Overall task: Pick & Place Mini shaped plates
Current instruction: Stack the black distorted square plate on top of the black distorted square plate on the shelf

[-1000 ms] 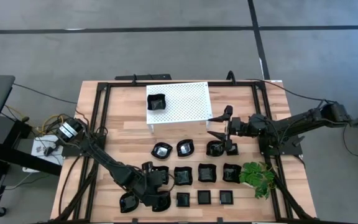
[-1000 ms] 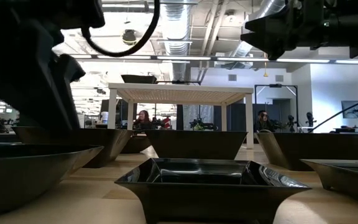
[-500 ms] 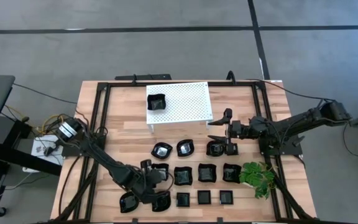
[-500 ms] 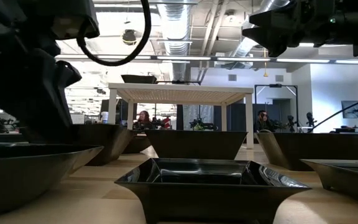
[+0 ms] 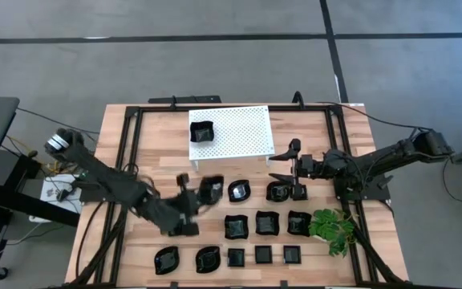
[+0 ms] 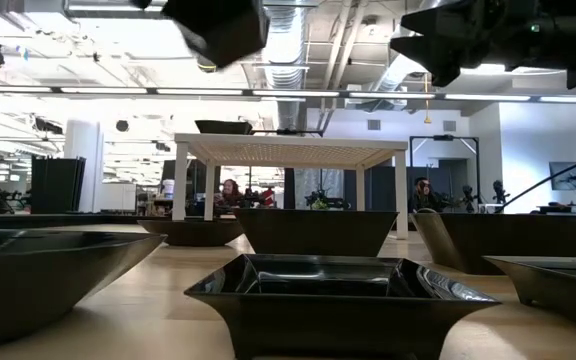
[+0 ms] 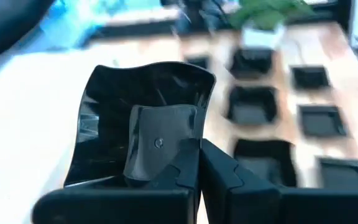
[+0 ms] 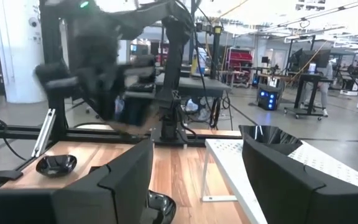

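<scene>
The wavy-edged plate is pinched by its rim in my left gripper, and its base (image 7: 160,142) is left free. I should carry on carrying the plate until it sits inside the rack's matching plate (image 5: 202,131).
Several mini shaped plates, small glossy black dishes, lie in rows on the wooden table (image 5: 143,136), among them one (image 5: 265,223) in the middle row and one (image 5: 167,258) near the front edge. My left gripper (image 5: 200,195) is shut on a wavy-edged plate (image 7: 142,118) and holds it above the left end of the rows. My right gripper (image 5: 284,163) hangs open over the table just far of a round plate (image 5: 277,191), nothing between its fingers. One plate (image 5: 203,131) rests on the white perforated rack (image 5: 235,128). My left gripper pinches the wavy-edged plate's wall at its rim (image 7: 194,134). One finger (image 7: 160,143) lies inside the dish, the other (image 7: 229,177) against its outside. The plate is lifted clear of the table and sits tilted in the hold.
A green leafy plant (image 5: 331,227) stands at the right end of the rows. The rack stands on legs at the table's far middle. Black frame rails (image 5: 131,152) run along the table's sides. Bare wood lies left of the rows.
My left gripper has risen from the near-left plates and gone toward the far edge, carrying the wavy-edged plate, which now hangs clear of the table. Its place at the left end of the middle row is bare.
</scene>
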Controlling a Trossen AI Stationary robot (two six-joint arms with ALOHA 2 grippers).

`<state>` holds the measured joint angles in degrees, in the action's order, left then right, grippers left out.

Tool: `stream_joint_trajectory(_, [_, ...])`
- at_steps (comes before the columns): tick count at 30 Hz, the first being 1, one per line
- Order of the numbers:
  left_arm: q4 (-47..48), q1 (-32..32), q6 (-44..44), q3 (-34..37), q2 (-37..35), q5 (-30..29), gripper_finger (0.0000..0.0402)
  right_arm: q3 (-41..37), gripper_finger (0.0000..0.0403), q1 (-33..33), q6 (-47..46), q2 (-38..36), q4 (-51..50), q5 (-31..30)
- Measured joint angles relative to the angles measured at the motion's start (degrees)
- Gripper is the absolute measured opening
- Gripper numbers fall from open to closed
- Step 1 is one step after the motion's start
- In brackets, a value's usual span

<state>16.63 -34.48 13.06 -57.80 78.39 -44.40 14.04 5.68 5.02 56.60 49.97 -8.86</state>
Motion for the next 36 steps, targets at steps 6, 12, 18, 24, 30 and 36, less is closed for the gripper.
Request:
stream_joint_trajectory(6, [0.1,10.0,-15.3,0.0,-5.4,0.4,0.0006,0.0,0.0244,-1.4,0.0,0.0,0.0,-0.1])
stream_joint_trajectory(12, [1.0,24.4,-20.3,0.0,-8.0,7.5,0.0006,0.0,0.0244,-2.1,0.0,0.0,-0.1,-0.2])
stream_joint_trajectory(18, [2.3,35.1,-20.3,2.9,-5.2,14.8,0.0006,0.0,0.0244,-2.1,0.0,0.0,-0.3,-0.2])
stream_joint_trajectory(24, [2.3,35.3,-23.8,4.3,-5.5,9.3,0.0007,0.0,0.0244,-1.3,0.0,0.0,-1.2,-0.2])
stream_joint_trajectory(30, [4.3,36.1,-24.6,4.3,-6.3,10.6,0.0006,0.0,0.0244,-0.8,-0.1,0.0,-1.5,-0.1])
stream_joint_trajectory(36, [5.4,37.5,-21.9,4.3,-6.3,11.2,0.0009,0.0,0.0244,-0.8,-1.9,0.0,-1.6,-0.1])
